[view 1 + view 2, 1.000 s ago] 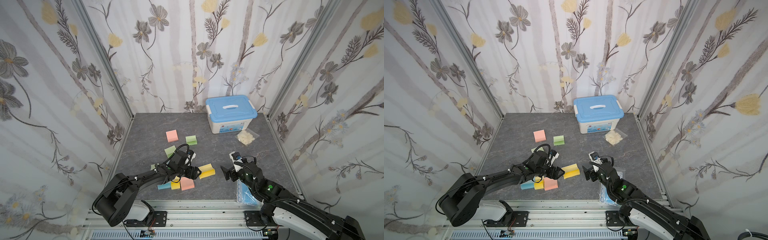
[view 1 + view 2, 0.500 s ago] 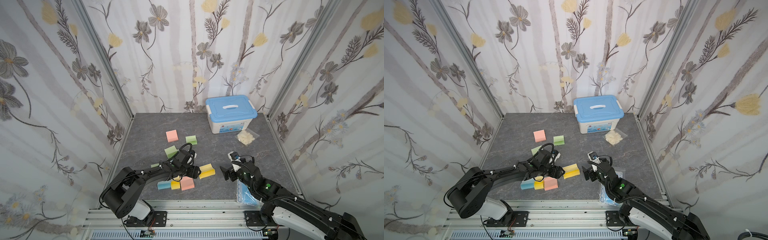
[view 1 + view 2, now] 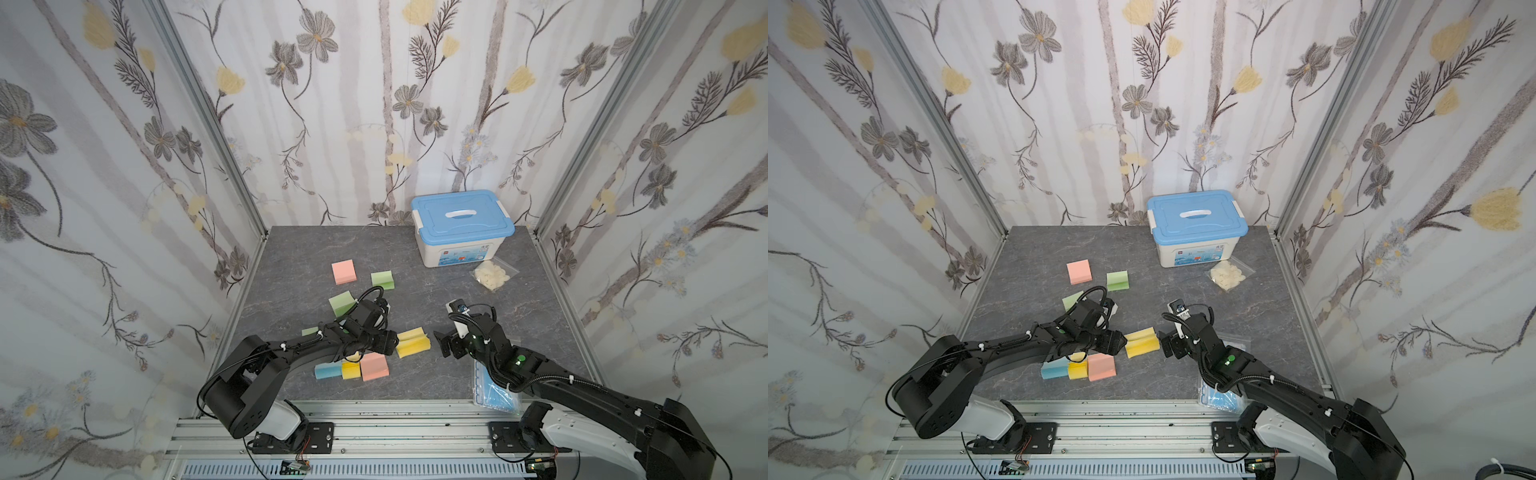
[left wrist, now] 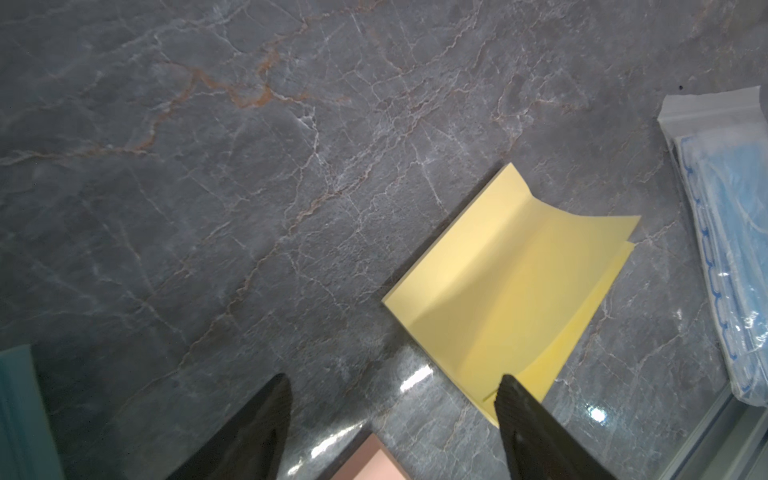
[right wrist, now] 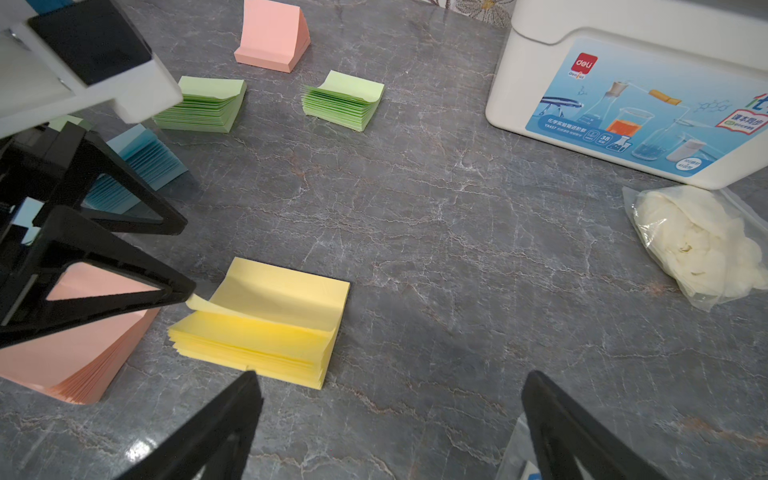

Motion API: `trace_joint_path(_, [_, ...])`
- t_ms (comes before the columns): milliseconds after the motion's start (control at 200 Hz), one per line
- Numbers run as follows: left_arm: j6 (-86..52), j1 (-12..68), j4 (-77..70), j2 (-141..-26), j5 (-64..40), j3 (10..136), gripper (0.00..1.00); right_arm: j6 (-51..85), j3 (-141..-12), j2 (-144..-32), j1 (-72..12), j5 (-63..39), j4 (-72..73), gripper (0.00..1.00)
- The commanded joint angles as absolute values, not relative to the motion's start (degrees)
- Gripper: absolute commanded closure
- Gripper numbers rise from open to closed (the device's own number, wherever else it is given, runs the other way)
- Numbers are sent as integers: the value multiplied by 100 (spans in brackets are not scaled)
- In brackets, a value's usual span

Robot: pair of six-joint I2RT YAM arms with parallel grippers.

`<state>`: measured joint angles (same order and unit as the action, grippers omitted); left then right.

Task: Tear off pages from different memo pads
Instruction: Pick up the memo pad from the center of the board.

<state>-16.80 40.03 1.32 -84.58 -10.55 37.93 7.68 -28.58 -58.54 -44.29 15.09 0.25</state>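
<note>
The top page's raised edge (image 5: 260,317) sticks up clear of the stack of pages below, so the yellow pad's top page (image 5: 281,293) will come off in one whole sheet when I pull.
Several memo pads lie on the grey table: pink (image 3: 343,272), two green ones (image 3: 382,279) (image 3: 341,302), and blue (image 3: 327,371), yellow (image 3: 351,370) and pink (image 3: 374,366) near the front. Between my grippers sits another yellow pad (image 3: 412,341) (image 5: 266,320) whose top page (image 5: 249,299) is curled up. My left gripper (image 3: 390,340) (image 4: 394,380) is open, and one of its fingertips (image 5: 183,291) touches that page's raised corner. My right gripper (image 3: 442,343) (image 5: 390,382) is open and empty, just right of the pad. A thin green page (image 3: 309,331) lies beside the left arm.
A blue-lidded white box (image 3: 461,226) stands at the back right, with a clear bag of white items (image 3: 492,275) in front of it. A bag of blue face masks (image 3: 494,386) lies under the right arm at the front edge. Patterned walls close in three sides.
My left gripper has drawn back a little left from the yellow pad. The right arm has moved left towards the yellow pad. Both grippers stay open.
</note>
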Motion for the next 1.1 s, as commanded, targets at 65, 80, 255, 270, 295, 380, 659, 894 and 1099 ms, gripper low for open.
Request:
trace_joint_path(65, [-1758, 3999, 132, -8425, -915, 3779, 20, 1136, -3310, -6769, -4431, 1180, 12, 3])
trace_joint_path(80, [-1758, 4003, 140, -8427, -916, 3779, 20, 1159, -3354, -6853, -4432, 1158, 8, 3])
trace_joint_path(255, [-1758, 4000, 168, -8403, -916, 3800, 20, 1230, -3629, -7465, -4436, 1052, 0, 5])
trace_joint_path(270, [-1758, 3999, 174, -8404, -916, 3798, 20, 1219, -3636, -7496, -4434, 1060, 0, 5])
trace_joint_path(295, [-1758, 3999, 182, -8400, -906, 3791, 20, 1217, -3664, -7567, -4430, 1066, -15, 5])
trace_joint_path(380, [-1762, 3999, 184, -8363, -879, 3792, 20, 1190, -3749, -7767, -4433, 1082, -71, 6])
trace_joint_path(659, [-1801, 3999, 204, -8303, -820, 3792, 20, 1165, -3940, -8211, -4435, 1072, -127, 6])
trace_joint_path(894, [-1859, 3999, 203, -8284, -787, 3785, 20, 1134, -4057, -8471, -4439, 1105, -156, 7])
trace_joint_path(1099, [-1944, 3999, 239, -7823, -371, 3632, 17, 901, -4350, -8959, -4445, 1153, -357, 7])
